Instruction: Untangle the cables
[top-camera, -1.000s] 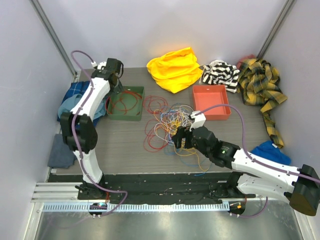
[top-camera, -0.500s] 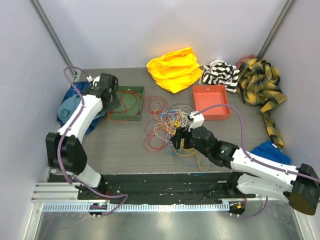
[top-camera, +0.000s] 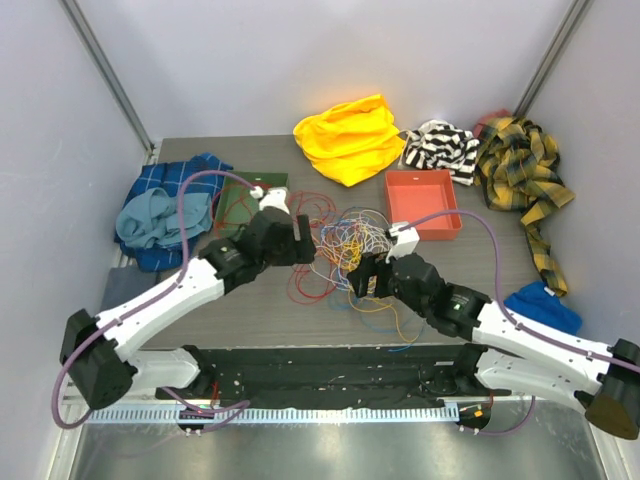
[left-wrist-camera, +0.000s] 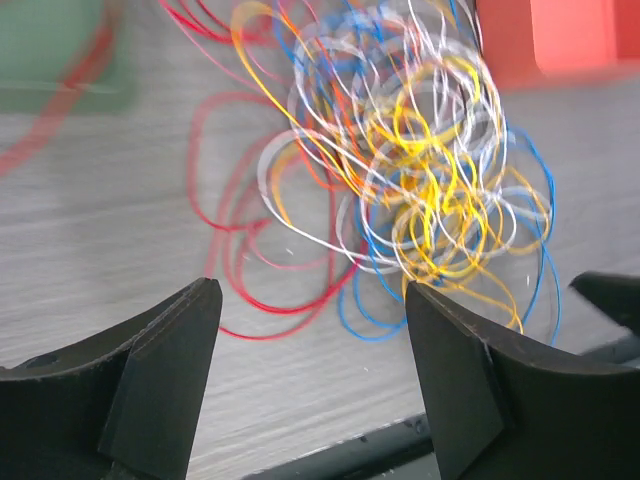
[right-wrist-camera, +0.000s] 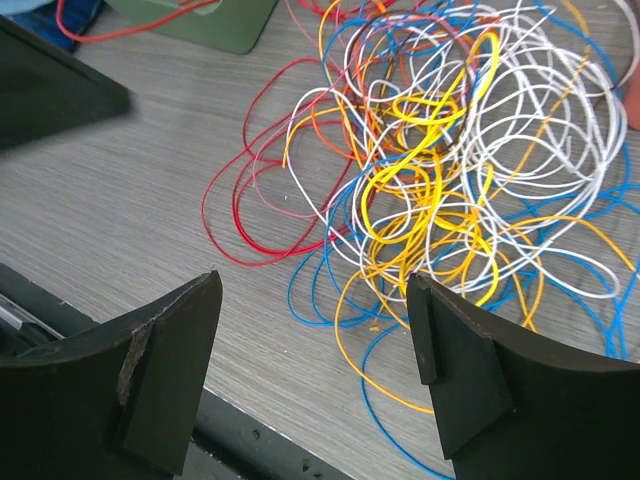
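I expect the cable of the red loops at the heap's edge (top-camera: 312, 300) to bend up in an arch when I lift it, because those loops keep wide round curves (left-wrist-camera: 262, 306).
The cables (top-camera: 340, 245) lie as one tangled heap of thin red, yellow, white, orange and blue loops in the middle of the table. My left gripper (top-camera: 302, 244) hangs at the heap's left edge, open, nothing between its fingers. In the left wrist view (left-wrist-camera: 312, 300) the tangle (left-wrist-camera: 420, 190) lies just ahead of the jaws, with red loops (left-wrist-camera: 250, 250) nearest. My right gripper (top-camera: 362, 277) stands open at the heap's near side. In the right wrist view (right-wrist-camera: 312, 295) blue and orange strands (right-wrist-camera: 400, 310) lie on the table between and ahead of its fingers, untouched.
A green tray (top-camera: 232, 205) holding a red cable sits back left, partly behind the left arm. An orange-red tray (top-camera: 423, 203) stands right of the heap. Yellow (top-camera: 350, 135), striped (top-camera: 440, 148) and plaid cloths (top-camera: 520, 170) line the back; blue cloths (top-camera: 160, 205) lie left.
My left arm has swung from the green tray at the back left down to the heap's left edge. The right gripper has barely shifted. Both stayed open.
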